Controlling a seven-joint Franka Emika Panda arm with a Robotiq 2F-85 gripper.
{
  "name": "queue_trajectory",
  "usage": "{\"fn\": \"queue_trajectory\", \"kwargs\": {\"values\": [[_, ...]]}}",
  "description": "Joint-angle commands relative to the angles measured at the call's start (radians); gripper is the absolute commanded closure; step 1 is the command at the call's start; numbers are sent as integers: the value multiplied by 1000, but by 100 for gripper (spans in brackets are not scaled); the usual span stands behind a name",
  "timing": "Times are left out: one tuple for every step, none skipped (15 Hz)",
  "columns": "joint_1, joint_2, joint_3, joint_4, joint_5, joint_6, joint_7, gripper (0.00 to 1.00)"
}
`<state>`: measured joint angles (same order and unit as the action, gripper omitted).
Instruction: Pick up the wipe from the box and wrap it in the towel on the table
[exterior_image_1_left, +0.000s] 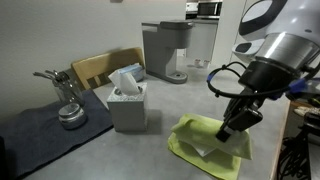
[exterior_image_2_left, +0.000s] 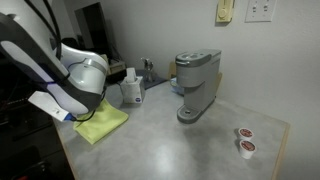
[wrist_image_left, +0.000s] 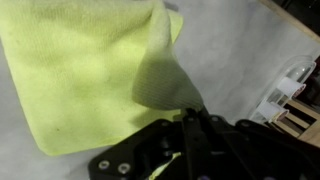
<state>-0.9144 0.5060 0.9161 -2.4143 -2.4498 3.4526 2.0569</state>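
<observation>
The yellow towel's raised flap (exterior_image_1_left: 203, 130) reaches over the white wipe. My gripper should now bring the flap down onto the towel's flat part (exterior_image_1_left: 222, 166) and let go there.
A yellow towel (exterior_image_1_left: 236, 160) lies folded over on the grey table, also seen in an exterior view (exterior_image_2_left: 100, 126) and filling the wrist view (wrist_image_left: 70, 70). My gripper (exterior_image_1_left: 228, 128) hangs low over the towel's edge. Its fingers (wrist_image_left: 190, 118) are shut on a fold of the yellow towel (wrist_image_left: 160, 70). The towel drapes from the fingertips down onto the table. The grey wipe box (exterior_image_1_left: 128, 106) stands on the table beside the towel with a white wipe sticking out of its top. It also shows in an exterior view (exterior_image_2_left: 131, 92). The arm hides the gripper there.
A grey coffee maker (exterior_image_1_left: 165, 50) (exterior_image_2_left: 197, 85) stands on the table behind the box. A dark mat (exterior_image_1_left: 35, 128) with a metal utensil (exterior_image_1_left: 68, 110) lies beside the box. A wooden chair back (exterior_image_1_left: 100, 68) is behind. Two coffee pods (exterior_image_2_left: 245, 140) sit near the table's corner.
</observation>
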Motion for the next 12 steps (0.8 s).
{"fn": "queue_trajectory", "kwargs": {"values": [[198, 74, -174, 47, -86, 0, 110, 99], [240, 99, -213, 59, -102, 0, 138, 99], [280, 116, -248, 75, -112, 10, 164, 99], [305, 138, -267, 90, -118, 13, 185, 99], [322, 162, -277, 104, -121, 12, 203, 99], [337, 179, -285, 116, -123, 12, 218, 99], [348, 192, -289, 127, -122, 12, 234, 95], [352, 208, -287, 135, -125, 12, 242, 70], [356, 215, -285, 143, -124, 11, 252, 70], [352, 224, -277, 148, -125, 11, 258, 67], [342, 223, -265, 150, -121, 6, 263, 59], [331, 220, -253, 150, -121, 3, 265, 53]]}}
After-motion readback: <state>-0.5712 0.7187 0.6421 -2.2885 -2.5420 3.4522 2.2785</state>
